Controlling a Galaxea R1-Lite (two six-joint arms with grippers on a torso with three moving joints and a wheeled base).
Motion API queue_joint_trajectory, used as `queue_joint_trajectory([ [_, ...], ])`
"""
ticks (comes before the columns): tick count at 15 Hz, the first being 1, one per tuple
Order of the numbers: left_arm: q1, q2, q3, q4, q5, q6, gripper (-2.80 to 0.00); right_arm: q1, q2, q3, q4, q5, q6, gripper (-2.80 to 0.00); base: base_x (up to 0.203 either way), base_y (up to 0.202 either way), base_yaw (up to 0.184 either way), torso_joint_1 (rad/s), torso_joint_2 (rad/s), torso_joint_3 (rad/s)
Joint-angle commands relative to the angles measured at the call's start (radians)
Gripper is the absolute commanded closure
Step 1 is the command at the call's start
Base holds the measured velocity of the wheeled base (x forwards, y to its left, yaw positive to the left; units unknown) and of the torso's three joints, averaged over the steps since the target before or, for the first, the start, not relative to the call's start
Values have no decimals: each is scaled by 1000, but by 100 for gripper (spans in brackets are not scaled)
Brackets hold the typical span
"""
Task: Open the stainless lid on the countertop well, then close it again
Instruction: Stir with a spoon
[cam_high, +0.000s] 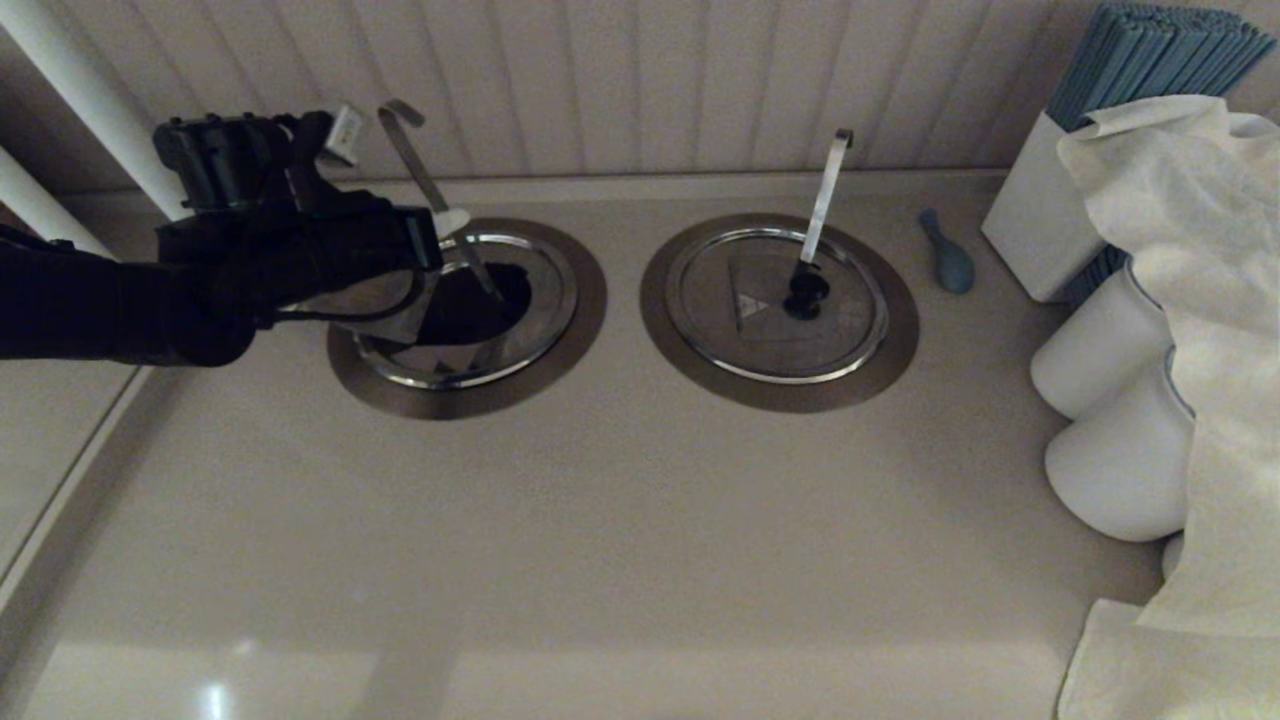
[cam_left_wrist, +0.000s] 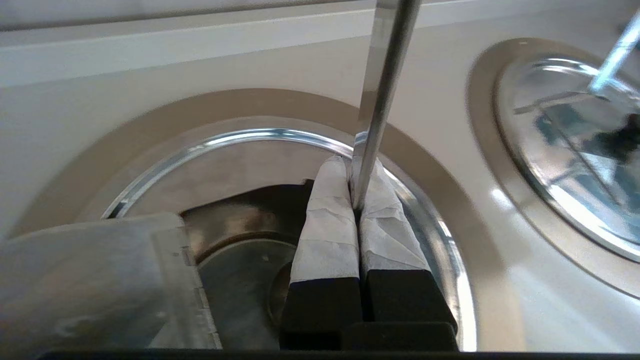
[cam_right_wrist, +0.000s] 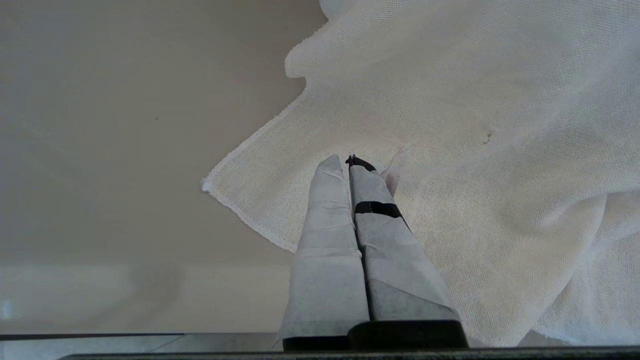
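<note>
My left gripper has the hooked rod (cam_high: 420, 164) leaning toward the raised flap, so next I swing the rod back to the countertop opening's far edge (cam_high: 524, 288) before closing the flap.
The stainless lid sits on the left countertop well (cam_high: 470, 300), inside its dull-brown ring (cam_high: 585, 300). Its folding flap (cam_high: 375, 300) is tilted up under my left arm and looms close in the left wrist view (cam_left_wrist: 95, 280). The dark opening shows beneath it. The thin hooked rod (cam_high: 405, 150) rises from the well. My left gripper (cam_high: 447, 222) is over the well. Its taped fingertips (cam_left_wrist: 327, 200) are closed together with the rod (cam_left_wrist: 382, 90) running down into the seam between them. My right gripper (cam_right_wrist: 350, 162) is shut on nothing, parked above a white cloth (cam_right_wrist: 475, 150).
The twin lid (cam_high: 775, 300) with a pale flat handle and black knob lies closed to the right. A blue spoon-like thing (cam_high: 947, 255) lies to the right of it. A white holder of blue sticks (cam_high: 1040, 230), white cups (cam_high: 1100, 340) and draped cloth (cam_high: 1190, 250) crowd the right side. The panelled wall stands close behind.
</note>
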Motion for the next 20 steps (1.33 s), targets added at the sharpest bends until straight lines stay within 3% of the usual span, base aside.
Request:
queue_joint_trajectory([
  [1, 0, -9, 4, -1, -6, -9, 0, 0, 0, 0, 0, 1, 0, 0, 0, 0, 0, 0, 0, 0],
  [5, 9, -44, 4, 89, -82, -14, 0, 0, 0, 0, 0, 1, 0, 0, 0, 0, 0, 0, 0, 0],
  [7, 29, -42, 12, 100, -84, 0, 0, 0, 0, 0, 0, 1, 0, 0, 0, 0, 0, 0, 0, 0],
  [9, 50, -43, 10, 132, -94, 41, 0, 1, 0, 0, 0, 1, 0, 0, 0, 0, 0, 0, 0, 0],
  [10, 62, -35, 7, 141, -87, 96, 0, 0, 0, 0, 0, 1, 0, 0, 0, 0, 0, 0, 0, 0],
  [15, 60, 26, -22, 123, 48, 193, 0, 0, 0, 0, 0, 1, 0, 0, 0, 0, 0, 0, 0, 0],
  [17, 30, 64, -37, 30, 94, 182, 0, 0, 0, 0, 0, 1, 0, 0, 0, 0, 0, 0, 0, 0],
  [20, -15, 75, -37, -20, 118, 104, 0, 0, 0, 0, 0, 1, 0, 0, 0, 0, 0, 0, 0, 0],
])
